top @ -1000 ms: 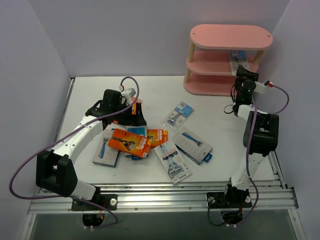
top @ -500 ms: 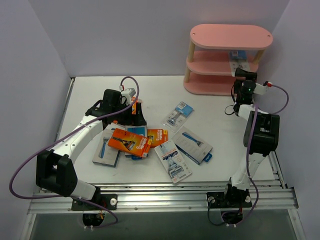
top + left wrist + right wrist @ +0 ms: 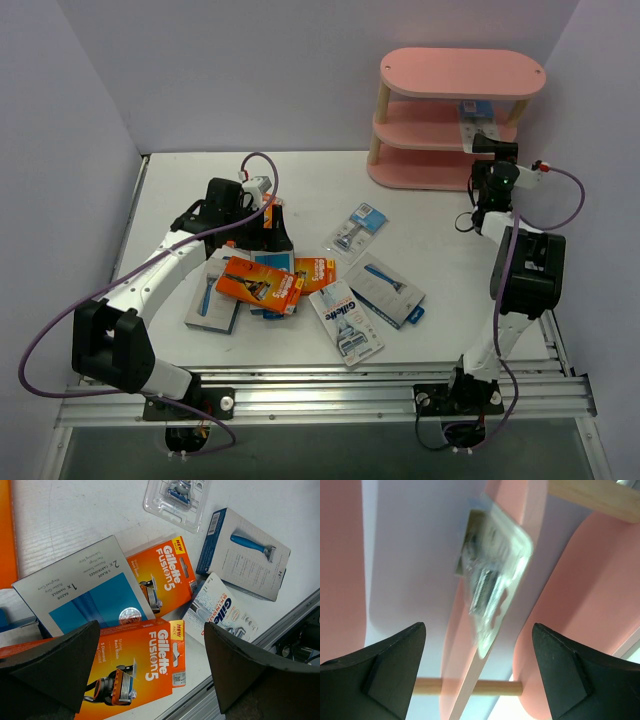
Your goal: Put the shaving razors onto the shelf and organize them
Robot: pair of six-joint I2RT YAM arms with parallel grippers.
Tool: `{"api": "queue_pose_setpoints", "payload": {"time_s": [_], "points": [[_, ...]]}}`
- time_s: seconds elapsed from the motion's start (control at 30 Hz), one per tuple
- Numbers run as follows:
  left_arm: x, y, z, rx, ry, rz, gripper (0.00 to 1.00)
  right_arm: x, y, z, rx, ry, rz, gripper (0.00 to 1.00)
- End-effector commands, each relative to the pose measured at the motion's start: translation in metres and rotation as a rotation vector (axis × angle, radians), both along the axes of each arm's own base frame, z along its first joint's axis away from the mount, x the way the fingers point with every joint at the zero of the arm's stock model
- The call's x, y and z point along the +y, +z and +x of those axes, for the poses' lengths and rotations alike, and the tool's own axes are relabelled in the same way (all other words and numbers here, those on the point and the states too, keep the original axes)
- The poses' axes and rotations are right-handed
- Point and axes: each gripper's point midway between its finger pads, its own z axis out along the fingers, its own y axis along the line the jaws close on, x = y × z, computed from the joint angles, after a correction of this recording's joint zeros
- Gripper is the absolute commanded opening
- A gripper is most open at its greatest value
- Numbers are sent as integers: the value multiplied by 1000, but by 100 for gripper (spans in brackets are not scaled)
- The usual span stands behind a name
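The small blister card [image 3: 357, 229] lies clear of the pile, so the robot's right gripper should next leave the shelf and head toward its razor head [image 3: 344, 242] until the fingers are over the card.
The pink three-tier shelf [image 3: 462, 72] stands at the back right. A clear blister razor card [image 3: 478, 122] lies on its middle tier; in the right wrist view [image 3: 492, 570] it rests on the board's edge. My right gripper [image 3: 492, 143] is open and empty just in front of that card [image 3: 477, 626]. Several razor packs lie mid-table: an orange box [image 3: 260, 284], a Gillette card [image 3: 346, 320], a blue-grey box [image 3: 386, 290]. My left gripper [image 3: 265, 228] hovers open and empty over the pile [image 3: 151, 627], above an orange Fusion5 box [image 3: 140, 665].
A small blister card [image 3: 358, 228] lies apart toward the table's middle. A grey pack [image 3: 212, 300] lies at the pile's left. An orange pack edge [image 3: 6, 535] shows beside my left gripper. A metal rail [image 3: 320, 385] runs along the near edge. A wooden shelf post [image 3: 470, 686] crosses below the card.
My right gripper has shifted slightly right in front of the shelf's middle tier, apart from the blister card. The left arm and the pile have not moved.
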Motion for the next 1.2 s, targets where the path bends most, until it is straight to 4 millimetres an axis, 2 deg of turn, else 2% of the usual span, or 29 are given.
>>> {"api": "queue_pose_setpoints", "payload": {"time_s": [0.0,0.07,0.13,0.17,0.23,0.3,0.43,0.47,0.53,0.57,0.63,0.67,0.73,0.77,0.83,0.87,0.9,0.97,1.0,1.07,1.1,1.17], "points": [[-3,29,12,-93,-2,-35,94,9,62,-15,-130,55,-70,83],[-2,29,13,-98,4,-29,94,12,53,-21,-108,68,-65,84],[-1,29,13,-100,5,-23,94,14,54,-29,-104,80,-64,84],[0,28,13,-99,8,-19,94,15,45,-35,-83,84,-59,84],[1,28,14,-103,11,-12,94,16,47,-45,-84,87,-61,84],[4,27,15,-104,19,-1,94,19,39,-58,-64,100,-61,84],[7,26,16,-106,26,16,94,35,25,-81,-21,152,-85,84],[7,26,16,-105,29,19,94,42,28,-87,-24,175,-95,84],[11,26,18,-112,40,31,94,53,11,-99,25,209,-119,83],[12,27,18,-117,43,35,94,60,13,-104,27,233,-134,83],[15,27,19,-125,56,48,94,76,-1,-112,87,283,-172,83],[16,28,20,-129,60,52,94,84,1,-115,89,304,-195,83],[20,27,22,-129,72,64,94,100,-8,-119,138,363,-246,83],[22,26,23,-129,79,68,94,118,-9,-121,148,408,-263,83],[26,25,25,-129,96,82,94,138,-16,-125,185,484,-312,82],[28,25,26,-130,102,86,94,156,-21,-127,198,531,-326,82],[29,25,26,-131,105,91,94,166,-29,-131,231,564,-338,81],[34,24,28,-137,121,106,94,184,-35,-133,258,615,-403,78],[35,25,28,-142,124,110,94,200,-46,-140,310,644,-427,76],[38,26,29,-147,133,116,94,216,-48,-140,339,674,-499,73],[39,26,30,-147,135,117,94,234,-55,-149,379,716,-522,72],[42,27,31,-149,145,119,94,244,-55,-146,412,707,-557,69]]}}
